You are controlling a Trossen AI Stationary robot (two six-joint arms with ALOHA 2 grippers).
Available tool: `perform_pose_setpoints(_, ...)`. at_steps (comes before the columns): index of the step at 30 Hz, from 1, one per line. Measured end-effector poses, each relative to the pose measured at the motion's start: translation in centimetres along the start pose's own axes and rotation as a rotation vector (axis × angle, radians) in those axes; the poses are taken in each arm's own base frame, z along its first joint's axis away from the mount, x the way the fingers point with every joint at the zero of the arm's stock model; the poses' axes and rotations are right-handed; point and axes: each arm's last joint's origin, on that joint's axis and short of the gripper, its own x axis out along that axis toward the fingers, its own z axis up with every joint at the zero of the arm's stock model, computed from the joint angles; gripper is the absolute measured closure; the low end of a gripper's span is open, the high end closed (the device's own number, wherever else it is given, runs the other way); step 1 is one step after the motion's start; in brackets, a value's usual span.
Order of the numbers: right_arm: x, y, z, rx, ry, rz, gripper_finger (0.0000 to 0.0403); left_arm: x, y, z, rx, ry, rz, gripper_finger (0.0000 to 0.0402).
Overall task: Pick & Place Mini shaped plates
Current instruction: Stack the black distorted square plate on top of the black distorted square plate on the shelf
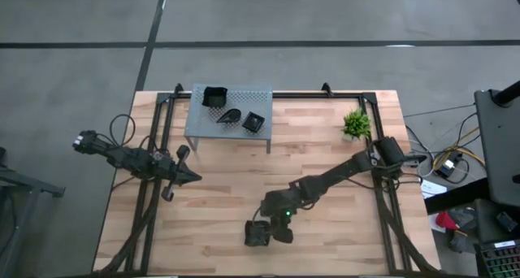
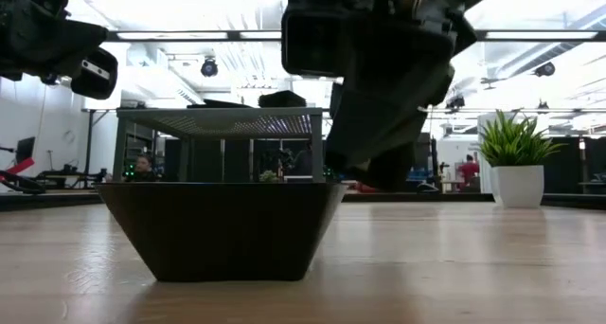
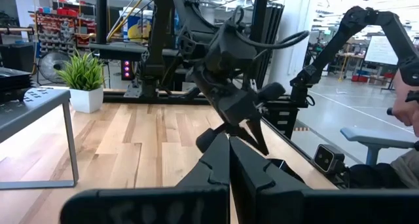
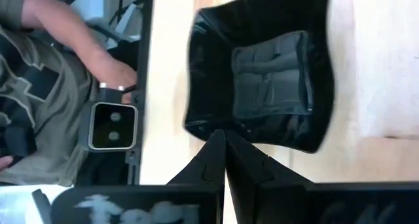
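The black square plate [image 1: 257,234] is far away from my left gripper. My right gripper should push the plate's rim [image 2: 333,189] toward my left gripper's side, then move back out of the way.
A black square plate with a wavy rim [image 1: 258,234] rests flat on its base near the table's near edge; it fills the low view [image 2: 222,229] and the right wrist view [image 4: 262,73]. My right gripper [image 1: 270,228] is shut, its tips [image 4: 224,137] at the plate's rim, on the side toward the table's right. Three more black plates [image 1: 214,95] [image 1: 230,115] [image 1: 254,122] lie on top of the grey perforated stand [image 1: 227,132]. My left gripper [image 1: 193,178] hangs shut [image 3: 229,149] above the table's left half, holding nothing. My right gripper's shut fingertips [image 4: 222,142] stand at the plate's rim [image 4: 209,127], slanting down from the table's right side. I cannot tell whether they touch it. The plate sits level on the wood.
A small green plant in a white pot [image 1: 355,125] stands at the far right. The stand occupies the far left. Black frame rails [image 1: 154,148] run along both sides. A person's hand [image 4: 111,73] shows beyond the near edge, by a camera [image 4: 111,126].
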Motion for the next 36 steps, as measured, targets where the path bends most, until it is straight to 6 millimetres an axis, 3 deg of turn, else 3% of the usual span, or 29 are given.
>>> perform_pose_setpoints(11, 1.7, -1.2, 0.7, -0.015, -0.059, 0.012, 0.0394, 0.0, 0.0, 0.0, 0.0, 0.0, 0.0, 0.0401)
perform_pose_setpoints(18, 1.1, 0.0, 2.3, -0.051, -0.094, 0.03, 0.0394, 0.0, 0.0, 0.0, 0.0, 0.0, 0.0, 0.0401)
perform_pose_setpoints(22, 0.5, 0.0, 2.6, -0.044, -0.016, -0.034, 0.0394, 0.0, 0.0, 0.0, 0.0, 0.0, 0.0, 0.0401)
perform_pose_setpoints(27, -0.8, 1.1, 2.1, -0.009, 0.142, -0.125, 0.0394, 0.0, 0.0, 0.0, 0.0, 0.0, 0.0, 0.0401)
perform_pose_setpoints(36, 0.9, 1.1, 0.9, 0.0, 0.17, -0.091, 0.0394, 0.0, 0.0, 0.0, 0.0, 0.0, 0.0, 0.0401)
